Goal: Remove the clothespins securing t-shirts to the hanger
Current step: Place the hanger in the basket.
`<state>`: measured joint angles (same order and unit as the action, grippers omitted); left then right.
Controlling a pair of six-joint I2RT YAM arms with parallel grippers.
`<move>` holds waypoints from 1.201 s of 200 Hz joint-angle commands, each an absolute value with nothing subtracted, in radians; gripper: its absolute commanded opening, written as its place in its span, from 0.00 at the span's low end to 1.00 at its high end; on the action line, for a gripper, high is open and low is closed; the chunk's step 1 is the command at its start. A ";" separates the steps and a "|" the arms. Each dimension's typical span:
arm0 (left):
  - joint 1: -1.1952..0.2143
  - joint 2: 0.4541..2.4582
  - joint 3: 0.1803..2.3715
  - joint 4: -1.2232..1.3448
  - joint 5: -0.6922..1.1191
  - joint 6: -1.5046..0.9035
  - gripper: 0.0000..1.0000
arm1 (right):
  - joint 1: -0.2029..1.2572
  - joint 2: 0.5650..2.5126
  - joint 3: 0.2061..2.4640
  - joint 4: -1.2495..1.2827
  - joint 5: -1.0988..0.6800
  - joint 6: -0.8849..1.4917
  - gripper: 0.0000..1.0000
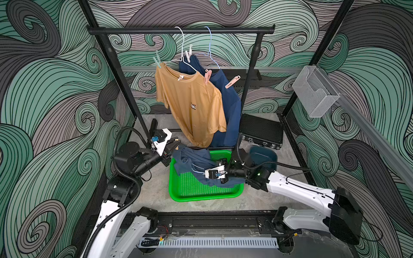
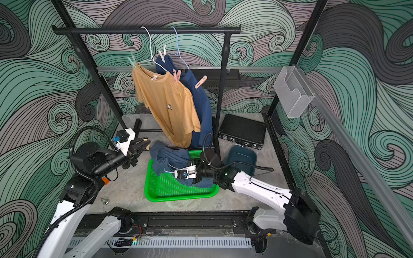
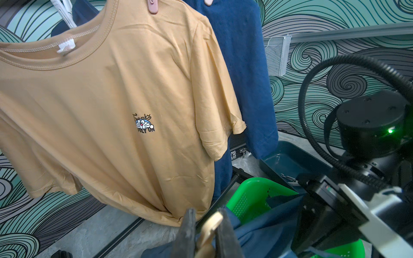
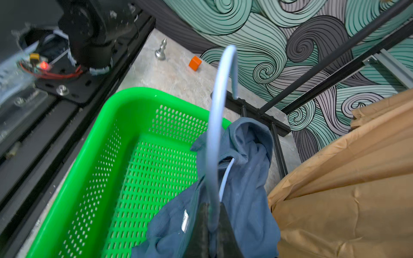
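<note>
The blue t-shirt [image 1: 189,160] is over the green basket, so my right gripper should keep lowering the light-blue hanger and let go of its hook at the basket's near edge [image 1: 198,199].
A mustard-tan t-shirt [image 1: 192,105] hangs on a white hanger [image 1: 182,44], with a navy t-shirt [image 1: 231,107] behind it on a blue hanger [image 1: 210,44]. Mint [image 1: 157,60], white [image 1: 188,53], pink [image 1: 207,77] and peach [image 1: 232,82] clothespins clip them. My left gripper [image 1: 176,141] [image 3: 206,212] is shut on a cream clothespin [image 3: 212,223], low beside the tan shirt's hem. My right gripper [image 4: 213,206] is shut on the hook of a light-blue hanger [image 4: 220,100] that carries a crumpled blue t-shirt [image 1: 192,158] over the basket.
A green perforated basket [image 1: 192,192] sits mid-floor, with a dark teal bin [image 1: 266,154] and a black case [image 1: 261,131] behind it on the right. A black rail [image 1: 181,30] tops the rack. A small orange block [image 4: 194,63] and a metal pawn [image 4: 161,50] lie near the left arm's base.
</note>
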<state>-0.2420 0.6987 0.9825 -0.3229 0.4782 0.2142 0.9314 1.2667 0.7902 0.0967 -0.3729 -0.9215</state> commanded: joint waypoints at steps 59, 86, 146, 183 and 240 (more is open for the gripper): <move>-0.235 0.702 1.020 -0.334 0.468 0.225 0.00 | 1.069 1.431 0.733 0.171 -0.076 -1.396 0.00; -0.235 0.698 1.020 -0.342 0.468 0.230 0.00 | 1.094 1.463 0.721 0.184 -0.040 -1.463 0.00; -0.235 0.693 1.004 -0.333 0.477 0.219 0.00 | 1.146 1.457 0.660 0.240 0.036 -1.519 0.08; -0.235 0.695 1.001 -0.326 0.491 0.211 0.00 | 1.154 1.453 0.642 0.256 0.055 -1.526 0.17; -0.235 0.713 0.989 -0.318 0.539 0.199 0.00 | 1.161 1.373 0.618 0.276 0.056 -1.514 0.57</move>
<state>-0.2420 0.7013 0.9825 -0.3290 0.5007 0.2138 1.1526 1.4231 0.6430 0.2985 0.0490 -1.5230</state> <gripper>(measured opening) 0.137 0.517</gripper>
